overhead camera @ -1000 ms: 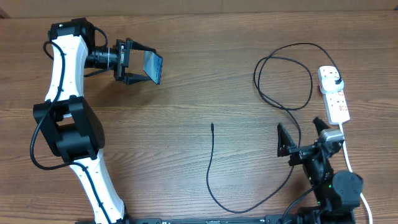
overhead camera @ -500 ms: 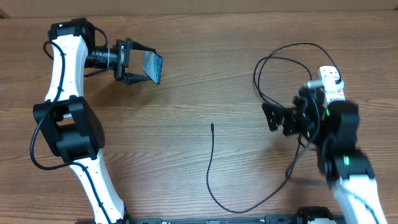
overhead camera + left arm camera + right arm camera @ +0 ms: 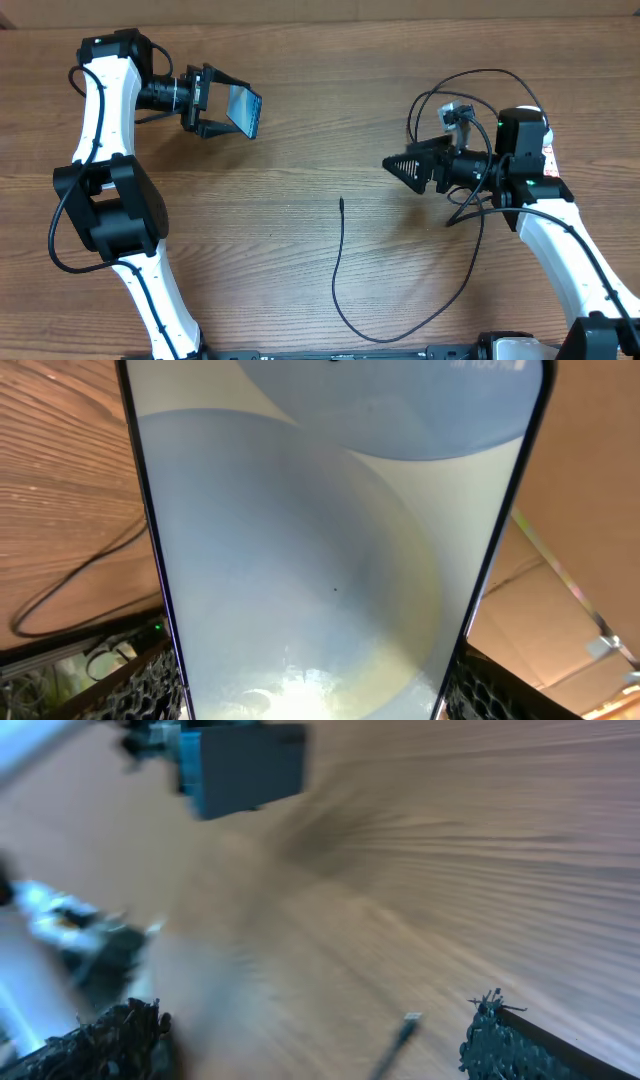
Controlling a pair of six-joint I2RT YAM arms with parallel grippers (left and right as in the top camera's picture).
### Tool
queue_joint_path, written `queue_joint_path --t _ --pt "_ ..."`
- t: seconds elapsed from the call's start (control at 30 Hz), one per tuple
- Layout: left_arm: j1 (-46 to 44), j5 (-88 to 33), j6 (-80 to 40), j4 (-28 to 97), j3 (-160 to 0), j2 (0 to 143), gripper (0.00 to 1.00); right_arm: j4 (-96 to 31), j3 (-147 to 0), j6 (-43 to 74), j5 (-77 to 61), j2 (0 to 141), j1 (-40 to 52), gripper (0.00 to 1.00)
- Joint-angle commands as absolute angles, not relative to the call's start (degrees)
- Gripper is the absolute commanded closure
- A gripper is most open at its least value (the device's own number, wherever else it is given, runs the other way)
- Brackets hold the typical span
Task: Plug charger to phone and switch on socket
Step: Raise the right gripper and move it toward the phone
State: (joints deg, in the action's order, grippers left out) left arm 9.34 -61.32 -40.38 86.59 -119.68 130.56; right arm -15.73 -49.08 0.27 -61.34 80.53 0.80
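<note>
The phone is held in my left gripper by its charging-port end, so my right gripper should grab the free top end before the charger is plugged in.
My left gripper is shut on the phone and holds it on edge above the far left of the table. The phone's pale blue screen fills the left wrist view between the fingers. The charger cable runs from its connector tip at mid-table in a curve to loops at the right, ending at a black plug in the white power strip, which my right arm mostly hides. My right gripper is open and empty, raised above the table right of the tip. The blurred right wrist view shows the tip between the fingers.
The wooden table carries cable loops at the right under and around my right arm. The left arm's base stands at the left.
My right arm has swung from the front right corner up and leftward over the cable loops, its gripper now pointing left toward mid-table. The left arm's gripper and the phone have tilted slightly.
</note>
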Motion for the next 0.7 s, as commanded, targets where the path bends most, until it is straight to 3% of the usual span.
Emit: queue_joint_path --t 0.0,0.23,0.47,0.67 --pt "8.8 -59.5 -40.6 86.6 -121.4 130.7 0.96 -14.9 -50.7 0.2 -72.7 80.5 1.0 0.00" --pt "6.7 -54.7 -42.7 86.5 -121.4 130.7 0.96 -12.5 -50.7 3.9 -75.7 80.5 1.0 0.00" --pt "3.8 -52.9 -47.3 84.2 -121.4 130.7 0.95 -10.0 -50.7 27.0 -60.8 80.5 1.0 0.00" --pt "0.7 -50.2 -51.1 82.7 -121.4 130.7 0.96 -12.4 -50.6 39.6 -54.1 80.5 1.0 0.00"
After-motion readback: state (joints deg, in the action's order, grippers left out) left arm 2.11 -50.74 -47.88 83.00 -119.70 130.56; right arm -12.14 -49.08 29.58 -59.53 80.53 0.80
